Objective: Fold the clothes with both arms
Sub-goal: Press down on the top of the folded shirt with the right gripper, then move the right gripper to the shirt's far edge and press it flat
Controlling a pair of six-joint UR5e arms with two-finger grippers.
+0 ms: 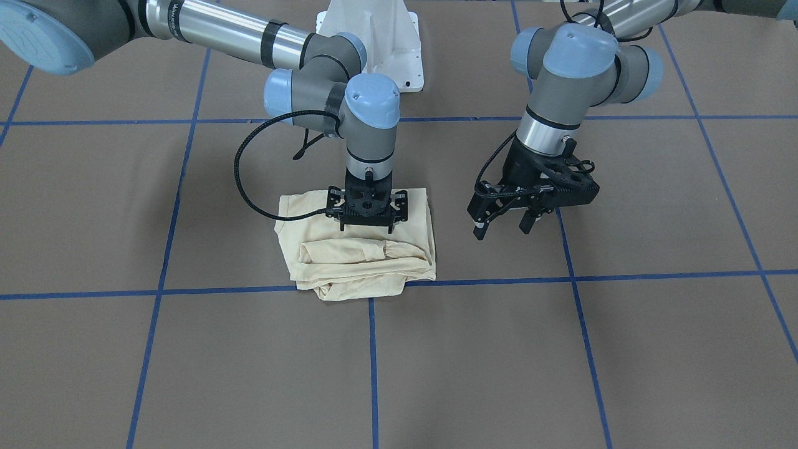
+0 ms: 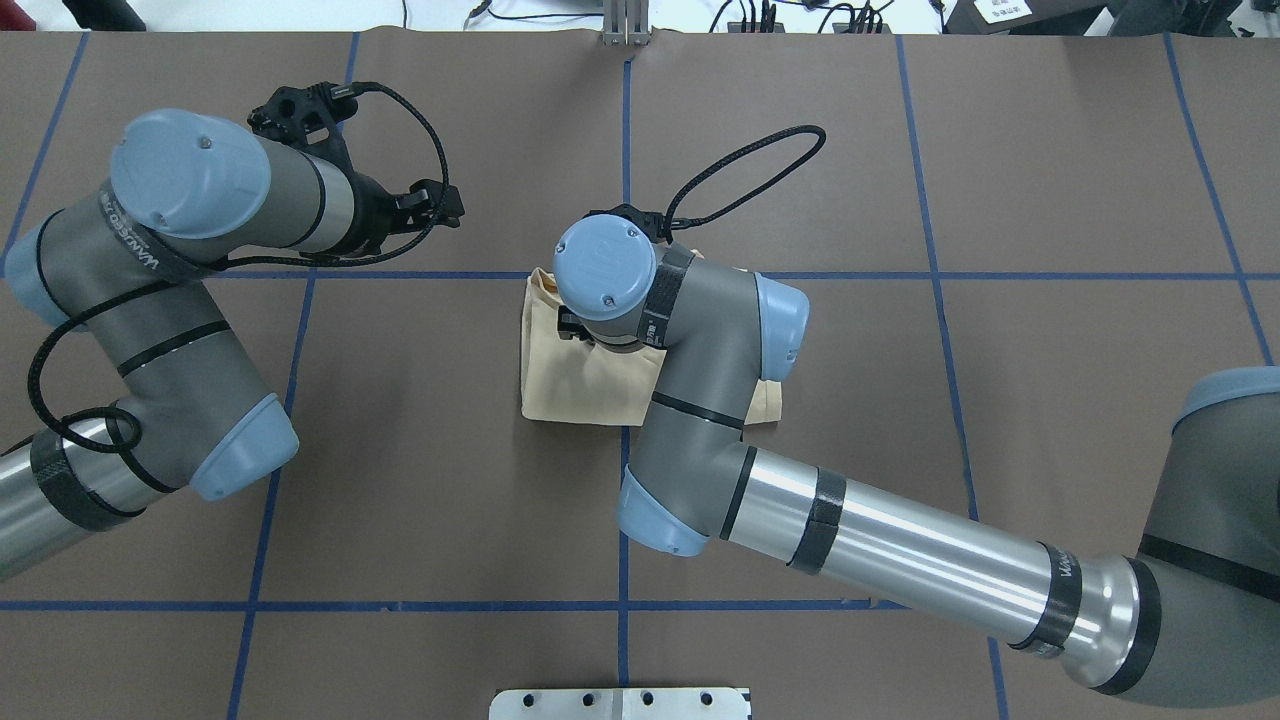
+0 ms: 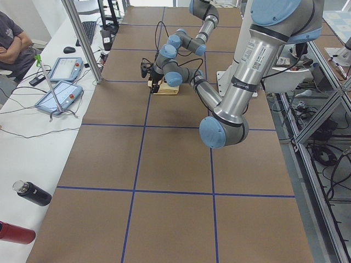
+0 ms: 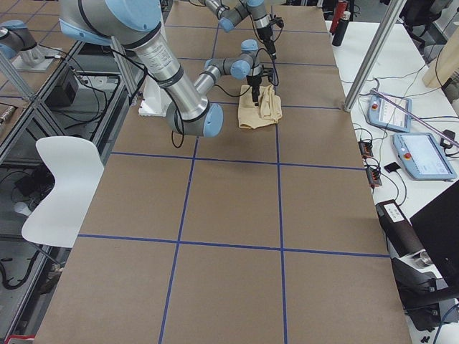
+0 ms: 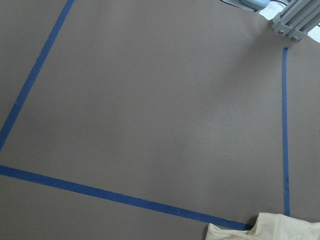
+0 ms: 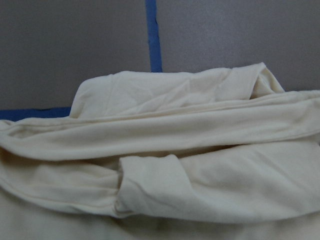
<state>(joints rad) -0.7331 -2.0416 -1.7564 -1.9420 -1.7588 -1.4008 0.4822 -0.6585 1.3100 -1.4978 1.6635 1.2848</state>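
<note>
The T-shirt's bunched top fold point(image 1: 351, 251) ends short of the loose layers along the T-shirt's far edge, so my right gripper should pull the cloth toward that far edge point(image 1: 360, 289).
The cream-yellow T-shirt point(image 1: 355, 255) lies folded into a small, rumpled bundle on the brown table, print hidden. It also shows in the overhead view point(image 2: 575, 385), as a corner in the left wrist view point(image 5: 272, 229), and it fills the right wrist view point(image 6: 175, 165). My right gripper point(image 1: 366, 229) points straight down over the bundle's far half, fingers spread, tips at the cloth, holding nothing that I can see. My left gripper point(image 1: 502, 229) is open and empty, hovering above bare table beside the shirt, apart from it; it also shows in the overhead view point(image 2: 438, 205).
Blue tape lines point(image 1: 474, 280) grid the brown table. The white pedestal base point(image 1: 374, 43) stands behind the shirt. Teach pendants point(image 3: 57, 82) and bottles point(image 3: 30, 193) lie on the white side bench. A white chair point(image 4: 61, 186) stands off the table.
</note>
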